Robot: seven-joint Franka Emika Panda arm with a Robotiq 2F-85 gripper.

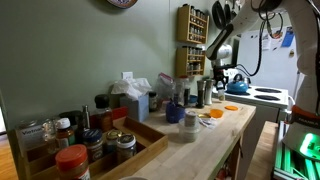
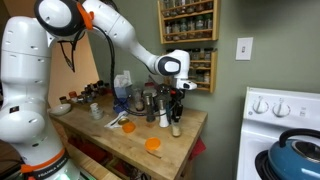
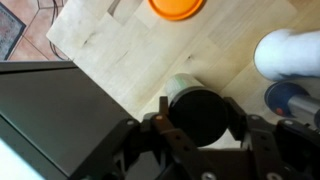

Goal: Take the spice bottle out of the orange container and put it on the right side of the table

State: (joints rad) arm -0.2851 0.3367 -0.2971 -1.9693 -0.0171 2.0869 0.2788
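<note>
The spice bottle is in my gripper close beside the white bottle, so next I turn my gripper and carry the spice bottle toward the clear table end (image 2: pixel 190 123) by the stove.
The spice bottle (image 3: pixel 200 112), pale with a round black lid, is held upright just above the light wooden table (image 3: pixel 110 50) near its end by the stove. My gripper (image 3: pixel 198 120) is straight above it, a finger against each side of the lid. In an exterior view the gripper (image 2: pixel 176 112) reaches down onto the bottle (image 2: pixel 176 127), whose base is clear of the table (image 2: pixel 120 142). The shallow orange container (image 2: pixel 152 144) lies on the wood a little in front of the bottle and apart from it. It shows at the top edge of the wrist view (image 3: pixel 175 8).
Several jars and bottles (image 2: pixel 148 100) crowd the table behind the gripper. A second orange item (image 2: pixel 128 127) lies nearby. A spice rack (image 2: pixel 190 30) hangs on the wall. The white stove with a blue kettle (image 2: pixel 295 155) stands past the table's end. A wooden tray of jars (image 1: pixel 100 140) sits at the other end.
</note>
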